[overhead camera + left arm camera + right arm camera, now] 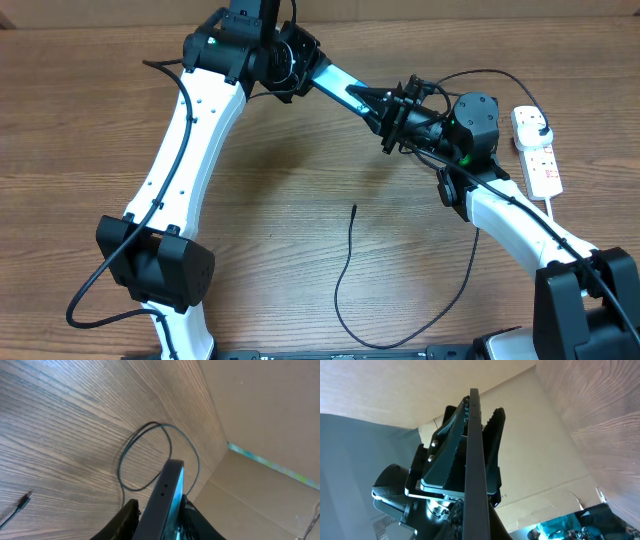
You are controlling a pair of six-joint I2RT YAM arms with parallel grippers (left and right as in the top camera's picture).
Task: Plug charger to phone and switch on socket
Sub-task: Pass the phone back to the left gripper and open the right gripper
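Note:
My right gripper is covering the phone's lower end (355, 98), so it should open and take the charger's connector tip (353, 211) while my left gripper keeps hold of the phone.
The phone (338, 82) hangs in the air over the table's back, its light blue screen showing. My left gripper (318, 68) is shut on one end and my right gripper (386, 112) on the other. In the left wrist view the phone (167, 487) stands edge-on inside the left gripper (157, 512). The right gripper (476, 527) clamps its dark edge (475, 460), with ribbed left fingers (449, 440) flanking it. The charger (345, 262) lies loose on the wood, its connector tip (355, 207) free. The socket (541, 160) lies at the far right.
A white plug (538, 127) sits in the socket and a thin cable loop (120, 462) lies on the table beyond the phone. The socket's white cord (560, 215) runs toward the right arm's base. A cardboard wall (260, 405) borders the table.

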